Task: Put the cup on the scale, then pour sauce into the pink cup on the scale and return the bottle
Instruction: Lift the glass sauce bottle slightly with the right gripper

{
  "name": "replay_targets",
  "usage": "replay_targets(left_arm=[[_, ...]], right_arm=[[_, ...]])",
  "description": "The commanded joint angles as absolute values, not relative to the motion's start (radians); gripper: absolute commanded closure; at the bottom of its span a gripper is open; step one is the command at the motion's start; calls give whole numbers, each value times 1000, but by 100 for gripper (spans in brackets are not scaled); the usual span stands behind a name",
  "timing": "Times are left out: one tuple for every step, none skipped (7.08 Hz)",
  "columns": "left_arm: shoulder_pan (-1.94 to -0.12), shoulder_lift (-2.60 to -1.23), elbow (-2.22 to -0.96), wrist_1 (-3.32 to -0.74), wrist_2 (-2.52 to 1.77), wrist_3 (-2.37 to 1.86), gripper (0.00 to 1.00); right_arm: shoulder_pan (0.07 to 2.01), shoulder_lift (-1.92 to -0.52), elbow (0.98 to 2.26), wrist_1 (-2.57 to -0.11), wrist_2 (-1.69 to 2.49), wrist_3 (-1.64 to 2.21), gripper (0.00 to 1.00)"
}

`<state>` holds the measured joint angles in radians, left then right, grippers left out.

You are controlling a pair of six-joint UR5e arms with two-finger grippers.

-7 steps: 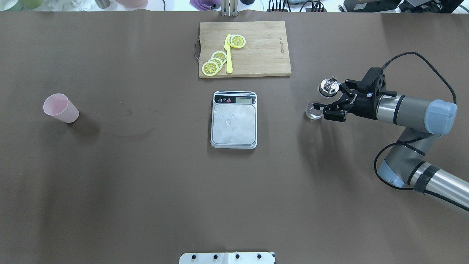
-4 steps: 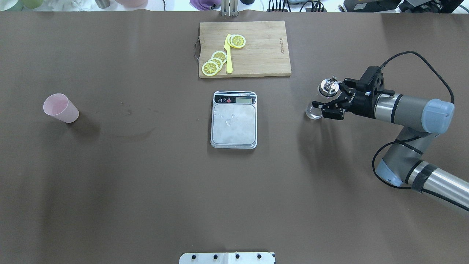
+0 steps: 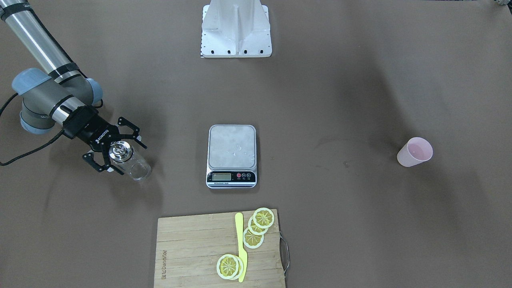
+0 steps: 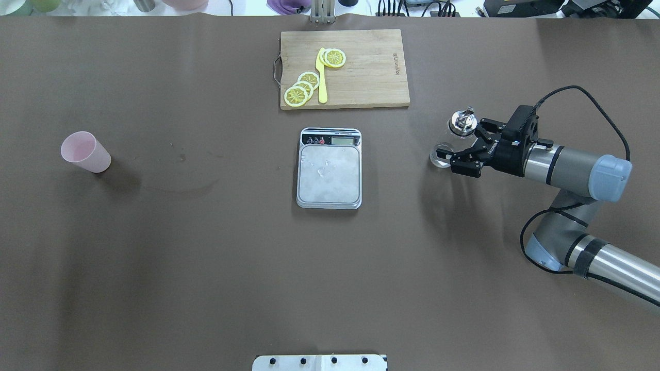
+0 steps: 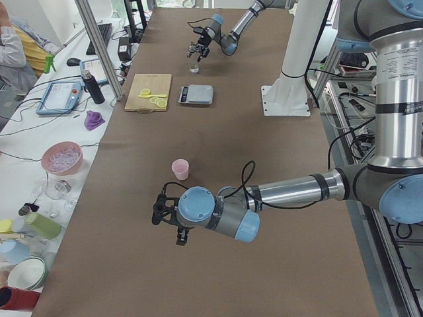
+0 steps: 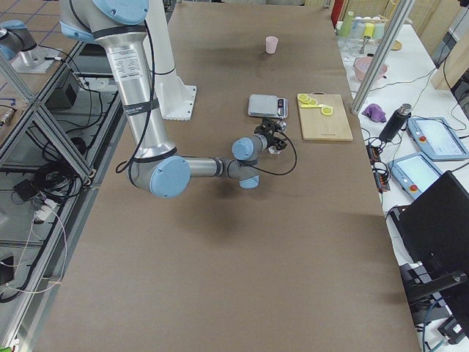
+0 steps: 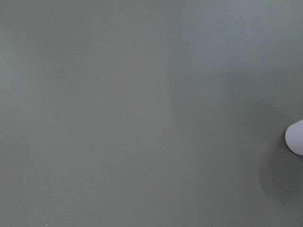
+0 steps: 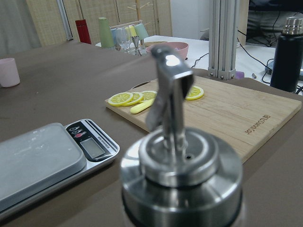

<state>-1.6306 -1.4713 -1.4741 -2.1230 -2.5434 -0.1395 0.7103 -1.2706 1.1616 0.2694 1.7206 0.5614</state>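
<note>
My gripper will tip the bottle. A hinged flap [image 8: 175, 59] with a hanging tail [image 8: 157, 112] covers the chrome cap's spout, so the flap will then swing open by itself.
The clear glass bottle [image 4: 442, 157] with its chrome cap [image 4: 462, 122] stands on the table to the right of the scale [image 4: 329, 167]. My right gripper [image 4: 460, 137] is open, one finger on each side of the bottle [image 3: 140, 170]. The right wrist view shows the cap [image 8: 180, 161] close up, with the scale [image 8: 42, 161] beyond. The pink cup [image 4: 85, 151] stands upright far left, and the scale's platform is bare. My left gripper [image 5: 168, 221] shows only in the exterior left view, near the cup [image 5: 180, 169], and it is wide open. The cup's edge [image 7: 296, 138] shows in the left wrist view.
A wooden cutting board [image 4: 371, 77] with lemon slices and a yellow knife [image 4: 322, 77] lies just behind the scale. The robot's base plate [image 4: 319, 362] is at the near edge. Bottles, bowls and tablets stand beyond the table's far edge.
My right arm has shifted slightly and the gripper has settled lower around the bottle, still open. The bottle, cup and scale have not moved.
</note>
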Motion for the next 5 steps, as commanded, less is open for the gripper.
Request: replay_targets(left_arm=[[-1631,-1474,-1471,-2123,-2543,-140,2],[-1631,-1474,-1471,-2122,-2543,-140,2],[-1631,-1474,-1471,-2123,-2543,-140,1],[-1631,-1474,-1474,-2123,-2543,-141,1],[-1631,-1474,-1471,-2123,-2543,-140,1]], right_arm=[[709,-1272,1151,273,1718,561,6],[710,-1275,1149,275,1717,563,7],[710,-1275,1143,275,1717,563,7],[709,-1264,1143,275,1710,564,7],[710,-1267,1141,273,1698,565,7]])
